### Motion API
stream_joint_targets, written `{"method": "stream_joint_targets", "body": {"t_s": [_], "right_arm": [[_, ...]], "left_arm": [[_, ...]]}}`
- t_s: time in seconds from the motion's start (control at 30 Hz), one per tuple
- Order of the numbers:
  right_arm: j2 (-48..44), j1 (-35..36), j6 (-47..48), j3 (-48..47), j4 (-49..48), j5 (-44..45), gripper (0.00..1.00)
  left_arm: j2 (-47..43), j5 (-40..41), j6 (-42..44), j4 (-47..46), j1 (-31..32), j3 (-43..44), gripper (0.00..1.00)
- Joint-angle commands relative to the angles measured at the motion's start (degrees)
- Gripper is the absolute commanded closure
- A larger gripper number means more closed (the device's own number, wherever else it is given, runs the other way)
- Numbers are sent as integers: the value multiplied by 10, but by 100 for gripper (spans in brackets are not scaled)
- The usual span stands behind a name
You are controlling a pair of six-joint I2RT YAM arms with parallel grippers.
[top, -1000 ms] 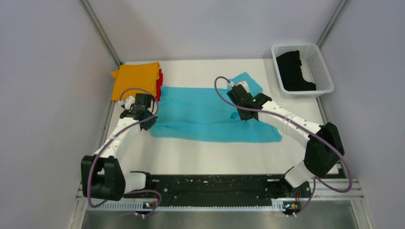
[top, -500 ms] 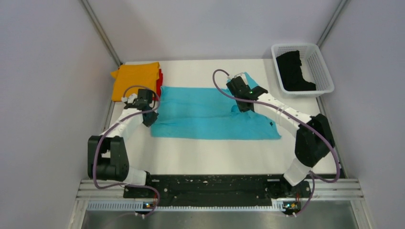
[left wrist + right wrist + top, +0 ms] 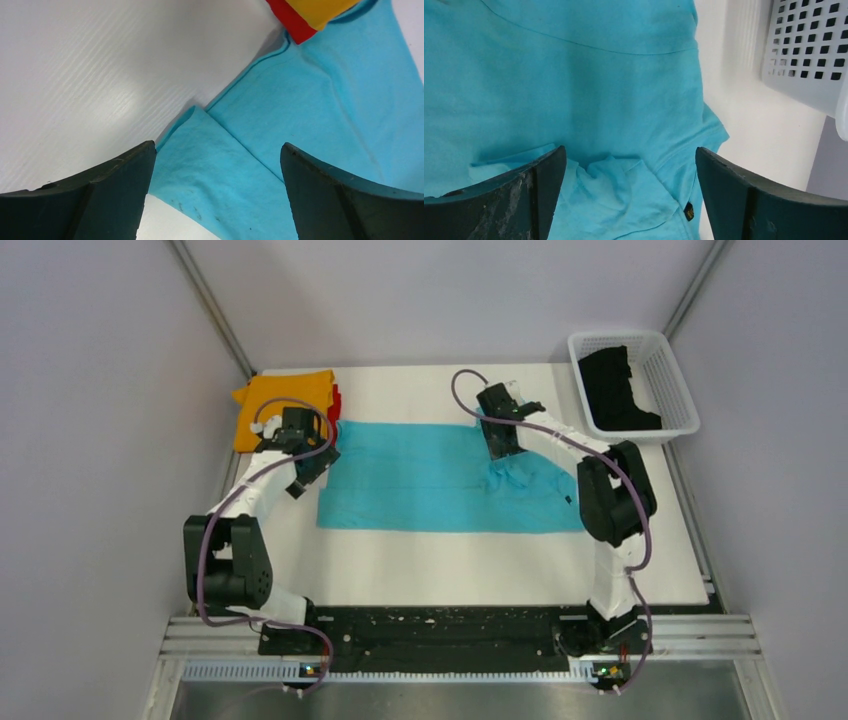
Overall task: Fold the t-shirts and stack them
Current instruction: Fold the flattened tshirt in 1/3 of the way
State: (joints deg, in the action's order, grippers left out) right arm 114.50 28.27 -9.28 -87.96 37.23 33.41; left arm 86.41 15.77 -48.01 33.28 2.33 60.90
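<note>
The turquoise-blue t-shirt lies with its back corner close beside the red t-shirt, so my left gripper and my right gripper should drag the turquoise-blue t-shirt toward the table's near edge before they fold it.
A turquoise-blue t-shirt lies flat on the white table as a long band folded lengthwise, rumpled at its right end. My left gripper hovers open above its left end, nothing between the fingers. My right gripper is open over the rumpled right part, holding nothing. A folded orange t-shirt lies on a red one at the back left; both show in the left wrist view, orange over red. A black t-shirt lies in the basket.
The white mesh basket stands at the back right corner, and its wall is close to the right of my right gripper. Grey walls enclose the table on the left, back and right. The arm bases sit on a black rail at the near edge.
Both grippers carried the shirt's edge toward the back, laid the fold flat, then went from shut to open and let go of the cloth.
</note>
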Motion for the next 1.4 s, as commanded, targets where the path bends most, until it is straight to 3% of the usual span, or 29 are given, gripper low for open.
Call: {"method": "stream_joint_targets", "body": {"t_s": [0.0,0.17,0.27,0.5,0.8,1.03,1.13,1.27,1.37], "right_arm": [[-96,-2,-29,34,-39,-36,1],[-179,-2,-59,169,-92,-256,1],[-191,-2,-73,220,-104,-312,1],[-155,-2,-81,235,-175,-316,1],[-63,-40,-74,97,-209,-191,1],[-70,-64,-22,44,-204,-133,1],[-117,-64,-34,76,-198,-195,1],[-183,-62,-91,186,-208,-318,1],[-227,-47,-116,261,-221,-331,1]], "left_arm": [[-26,-41,21,19,-2,24,1],[-37,-104,25,-9,0,0,1],[-46,-135,26,-34,3,-23,1],[-44,-173,23,-63,8,-68,1],[-56,-163,30,-56,8,-80,1],[-60,-164,36,-53,8,-79,1],[-58,-177,37,-63,10,-79,1],[-42,-202,35,-91,22,-71,1],[-22,-217,34,-123,40,-66,1]]}}
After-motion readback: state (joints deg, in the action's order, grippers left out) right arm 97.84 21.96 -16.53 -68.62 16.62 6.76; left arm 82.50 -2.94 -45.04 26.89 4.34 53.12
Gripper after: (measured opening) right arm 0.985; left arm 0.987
